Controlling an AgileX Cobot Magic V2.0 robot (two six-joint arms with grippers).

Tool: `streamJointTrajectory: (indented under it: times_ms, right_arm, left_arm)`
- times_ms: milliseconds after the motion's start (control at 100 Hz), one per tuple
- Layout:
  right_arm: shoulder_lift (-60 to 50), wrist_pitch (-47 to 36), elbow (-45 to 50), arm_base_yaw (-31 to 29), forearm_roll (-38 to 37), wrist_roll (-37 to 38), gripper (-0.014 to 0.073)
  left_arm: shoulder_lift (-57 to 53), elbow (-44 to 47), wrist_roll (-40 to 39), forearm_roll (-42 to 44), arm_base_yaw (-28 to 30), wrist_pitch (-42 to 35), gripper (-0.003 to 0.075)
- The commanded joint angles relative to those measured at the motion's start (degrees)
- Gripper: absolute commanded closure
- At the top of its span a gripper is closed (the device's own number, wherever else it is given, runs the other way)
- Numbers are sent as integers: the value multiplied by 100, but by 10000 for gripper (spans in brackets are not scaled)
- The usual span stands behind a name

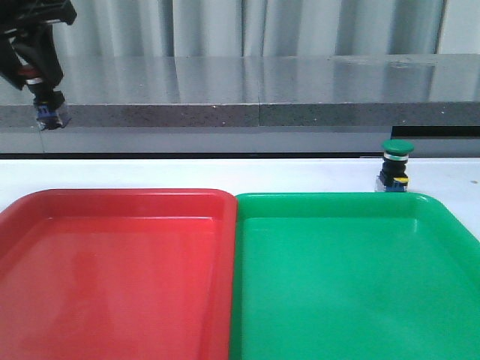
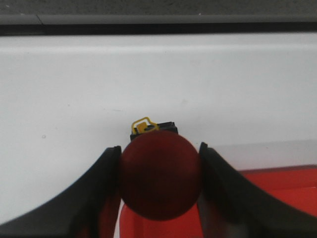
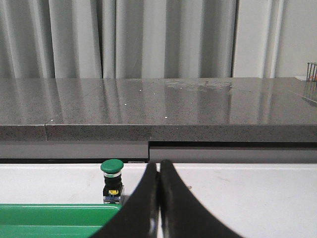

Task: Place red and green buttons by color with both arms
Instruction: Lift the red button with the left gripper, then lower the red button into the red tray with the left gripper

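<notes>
The red button's base (image 1: 52, 117) faces down and the red tray is empty. My left gripper should therefore go down next until the button's base is a little above the red tray's bottom (image 1: 52, 266).
My left gripper (image 1: 36, 76) is shut on the red button (image 1: 49, 111) and holds it high above the table at the far left, past the back left corner of the red tray (image 1: 112, 247). In the left wrist view the dark red cap (image 2: 159, 181) sits tight between both fingers (image 2: 101, 191), with the red tray's rim (image 2: 277, 191) below. The green button (image 1: 396, 165) stands upright on the white table, just behind the green tray (image 1: 352, 277). In the right wrist view my right gripper (image 3: 159, 168) is shut and empty, beside the green button (image 3: 112, 179). The right gripper is out of the front view.
The red tray and the green tray sit side by side, filling the near part of the table. A grey stone ledge (image 1: 255, 112) runs along the back, with curtains behind it. A strip of white table (image 1: 187, 172) lies between the trays and the ledge.
</notes>
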Motion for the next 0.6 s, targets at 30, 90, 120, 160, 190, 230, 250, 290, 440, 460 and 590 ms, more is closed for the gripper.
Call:
streamJointTrajectory:
  times_ms: [30,90,120,160,190,230,250,290,440,460,590]
  right_arm:
    - [-123,-445,-103,-33,-54,-17,658]
    - [-123,-445,-103,-33,-54,-17,658]
    - [-123,-445,-103,-33,-54,-17,658]
    - [-123,-445,-103,-33,-54,-17,658]
    - [-123,-445,-103,-33,-54,-17,658]
    - [-123,-445,-103,-33,-54,-17,658]
    - [-123,-445,-103,-33,-54,-17,658]
    - [-123,-445,-103,-33,-54,-17,658]
    - [-123,-445,-103,-33,-54,-17,658]
    - [-123,-445,-103,-33,-54,-17,658]
    - [-123,-445,-103,-33,-54,-17,658]
  left_arm:
    - [-593,141,6,-76,-273,-206,741]
    - [-752,415,6,-76,-414,-319,741]
    - [-831,556,6,-76,-480,-370,741]
    - [-934,779,6,-76,-581,-449,741]
    - [-996,936,6,-88,-655,-516,741]
    - [-1086,1173,6,-88,-751,-626,741]
    - [-1131,1288,6,-88,-798,-669,741]
    - [-1180,1481,6,-88,-861,-733,741]
    - [-1330,2181,6,-169,-1019,-719,741]
    - [-1330,2256,6,-167,-1032,-719,741]
    - [-1330,2684,-93,-172,-1059,-1004,741]
